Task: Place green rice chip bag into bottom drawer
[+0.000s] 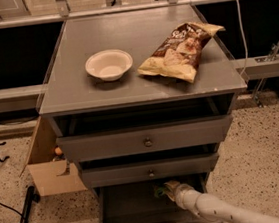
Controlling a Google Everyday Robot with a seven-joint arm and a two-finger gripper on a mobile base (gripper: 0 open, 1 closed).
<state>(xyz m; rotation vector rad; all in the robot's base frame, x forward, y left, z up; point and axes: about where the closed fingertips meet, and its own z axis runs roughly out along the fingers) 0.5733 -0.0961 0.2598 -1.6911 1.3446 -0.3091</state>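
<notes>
I should continue to lower my gripper until the green rice chip bag touches the drawer's bottom, then let go, because the bag is hanging inside the open bottom drawer.
The green rice chip bag shows only as a small green and pale patch inside the open bottom drawer, just under the front of the middle drawer. My gripper is at the end of the white arm, which comes in from the lower right. It reaches into the bottom drawer and is shut on the bag, holding it low over the drawer's floor near the right side. Most of the bag is hidden by the gripper and the middle drawer.
On the cabinet top are a white bowl and a larger brown-and-yellow chip bag. The top drawer and middle drawer stand slightly pulled out. A cardboard box sits on the floor at the left, with a black cable beside it.
</notes>
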